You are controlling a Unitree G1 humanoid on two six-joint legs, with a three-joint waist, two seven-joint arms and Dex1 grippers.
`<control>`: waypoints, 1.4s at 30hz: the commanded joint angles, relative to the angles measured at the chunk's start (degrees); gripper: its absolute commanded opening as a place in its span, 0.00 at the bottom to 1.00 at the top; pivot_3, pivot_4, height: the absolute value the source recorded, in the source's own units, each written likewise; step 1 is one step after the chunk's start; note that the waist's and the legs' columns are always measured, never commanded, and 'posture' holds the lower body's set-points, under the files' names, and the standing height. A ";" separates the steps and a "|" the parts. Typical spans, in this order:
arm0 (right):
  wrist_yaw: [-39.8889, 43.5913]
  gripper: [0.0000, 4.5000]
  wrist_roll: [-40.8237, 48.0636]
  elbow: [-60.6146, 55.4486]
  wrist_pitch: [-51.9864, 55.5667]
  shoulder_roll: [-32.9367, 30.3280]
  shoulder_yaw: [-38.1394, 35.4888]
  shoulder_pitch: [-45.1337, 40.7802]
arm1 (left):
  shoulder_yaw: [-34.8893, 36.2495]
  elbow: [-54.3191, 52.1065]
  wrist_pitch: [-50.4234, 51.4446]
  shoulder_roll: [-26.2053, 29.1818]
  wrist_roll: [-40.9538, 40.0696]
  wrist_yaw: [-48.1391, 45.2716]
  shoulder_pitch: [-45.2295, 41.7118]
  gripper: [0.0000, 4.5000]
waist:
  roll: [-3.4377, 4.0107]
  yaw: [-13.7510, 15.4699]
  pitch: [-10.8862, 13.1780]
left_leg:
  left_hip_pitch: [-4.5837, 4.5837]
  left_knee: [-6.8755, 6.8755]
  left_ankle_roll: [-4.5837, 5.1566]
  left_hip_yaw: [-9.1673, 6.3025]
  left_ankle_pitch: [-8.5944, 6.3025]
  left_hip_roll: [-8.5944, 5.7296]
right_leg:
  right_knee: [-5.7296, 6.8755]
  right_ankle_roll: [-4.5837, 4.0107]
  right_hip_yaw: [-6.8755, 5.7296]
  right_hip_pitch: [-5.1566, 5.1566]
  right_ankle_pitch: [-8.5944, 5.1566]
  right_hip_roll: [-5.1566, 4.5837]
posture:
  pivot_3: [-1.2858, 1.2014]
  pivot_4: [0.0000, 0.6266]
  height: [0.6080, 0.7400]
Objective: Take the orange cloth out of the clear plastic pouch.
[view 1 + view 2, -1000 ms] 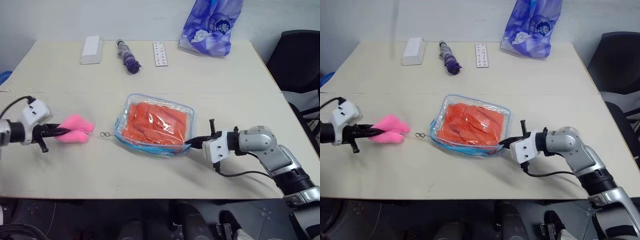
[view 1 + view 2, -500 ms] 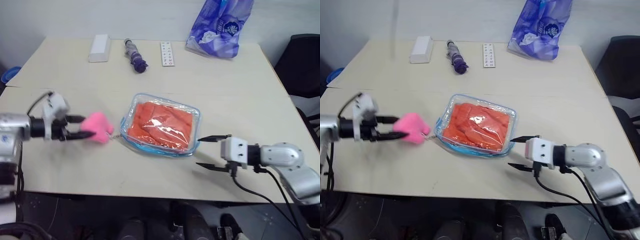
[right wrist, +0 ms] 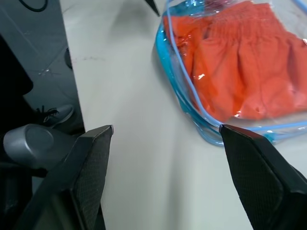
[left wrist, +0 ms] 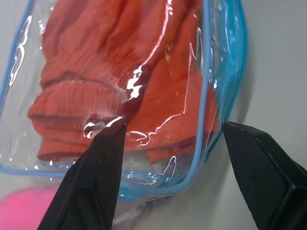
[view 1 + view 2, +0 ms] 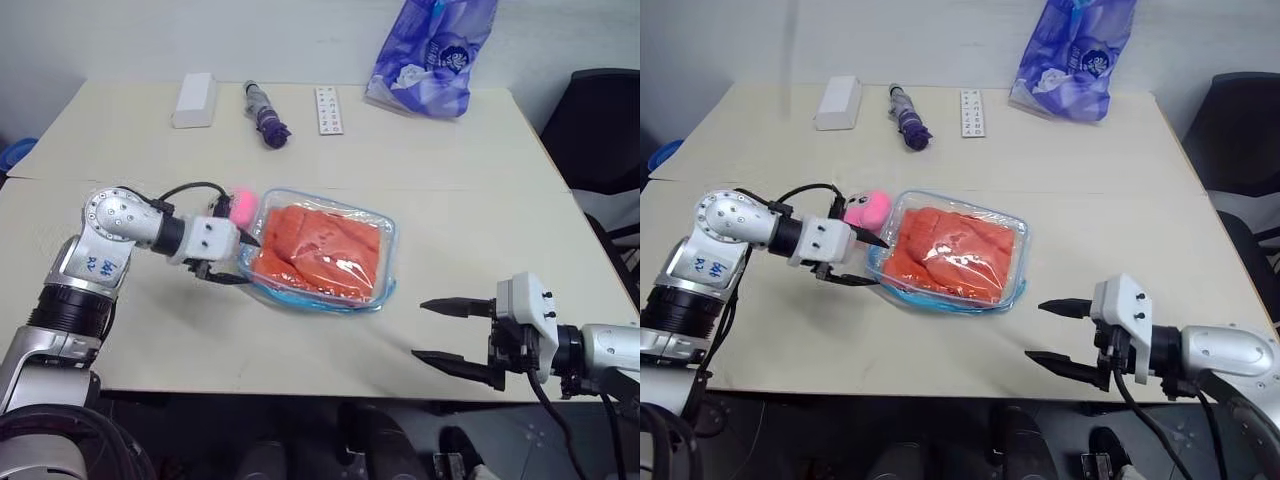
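Note:
I expect the pouch (image 5: 318, 250) to gape open along its near edge when I lift its blue rim, because a light blue band (image 5: 318, 303) bulges out there.
The clear plastic pouch (image 5: 384, 291) with light blue edging lies flat mid-table, and the folded orange cloth (image 5: 318, 247) is inside it. My left gripper (image 5: 240, 261) is open at the pouch's left end, one finger above the pouch's edge and one beside it. In the left wrist view the pouch's blue rim (image 4: 205, 100) and the cloth (image 4: 115, 67) lie between the open fingers (image 4: 93, 184). My right gripper (image 5: 422, 330) stands open near the table's front edge, just off the pouch's right end. Its wrist view shows the pouch (image 3: 189, 106) ahead of it.
A pink plush toy (image 5: 243, 205) rests against the pouch's far-left corner. Along the back edge stand a white box (image 5: 193, 98), a folded purple umbrella (image 5: 263, 113), a white remote (image 5: 327, 108) and a blue-purple printed bag (image 5: 430, 55). A black chair (image 5: 600, 110) is at the right.
The left gripper let go of the pink toy, opened and swung right to the pouch's left end. The right gripper opened, released the pouch's right corner and drew back to the front edge.

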 commanded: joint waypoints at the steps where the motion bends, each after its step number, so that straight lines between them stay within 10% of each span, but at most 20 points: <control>1: -1.35 0.82 1.08 -2.92 0.31 0.55 -2.36 1.01 | -0.23 4.71 -7.76 -1.54 2.20 1.95 -2.27 0.75 | -0.01 0.17 0.00 | 0.00 0.00 0.00 0.00 0.00 0.00 | 0.00 0.00 -0.02 0.00 0.00 -0.02 | 0.52 0.24 1.00; 6: -2.95 0.83 0.55 -4.25 0.12 1.26 -2.34 2.71 | 0.49 9.50 -11.54 -4.82 1.03 2.65 -4.23 0.61 | -0.04 0.31 -0.02 | -0.01 0.13 0.08 0.01 -0.04 -0.08 | -0.11 0.06 -0.22 -0.01 0.04 -0.05 | 0.52 0.24 1.00; 15: -2.05 0.83 -2.13 -3.50 -1.27 0.45 -0.72 3.77 | 1.37 5.54 -0.42 -4.25 -6.47 -6.47 -2.25 0.01 | -0.05 0.07 -0.02 | -0.07 0.14 0.11 -0.01 -0.05 -0.10 | -0.11 0.06 -0.19 0.06 0.04 0.01 | 0.52 0.24 1.00; 27: 0.13 0.83 -12.16 -0.65 -5.17 -0.54 9.06 -2.27 | 3.68 -11.75 38.47 -4.01 -16.61 -7.85 0.51 0.01 | -0.05 0.12 -0.03 | -0.04 0.10 0.15 -0.13 -0.07 -0.07 | -0.15 0.06 -0.11 0.19 0.04 0.05 | 0.52 0.24 1.00; 37: -8.27 0.15 -29.41 7.90 -9.86 6.37 25.23 -17.90 | 3.38 -17.56 47.62 -12.13 -15.96 4.17 2.52 0.00 | -0.05 -0.01 -0.03 | 0.01 0.17 0.13 -0.22 -0.07 -0.03 | -0.15 0.06 -0.09 0.29 0.04 0.04 | 0.52 0.24 1.00; 42: -13.26 0.25 -35.32 11.67 -8.90 11.75 28.91 -22.39 | 3.00 -18.52 48.85 -13.82 -16.16 6.01 2.13 0.00 | -0.05 0.00 -0.03 | 0.01 0.31 0.12 -0.18 -0.06 0.01 | -0.13 0.06 -0.16 0.27 0.04 0.00 | 0.52 0.24 1.00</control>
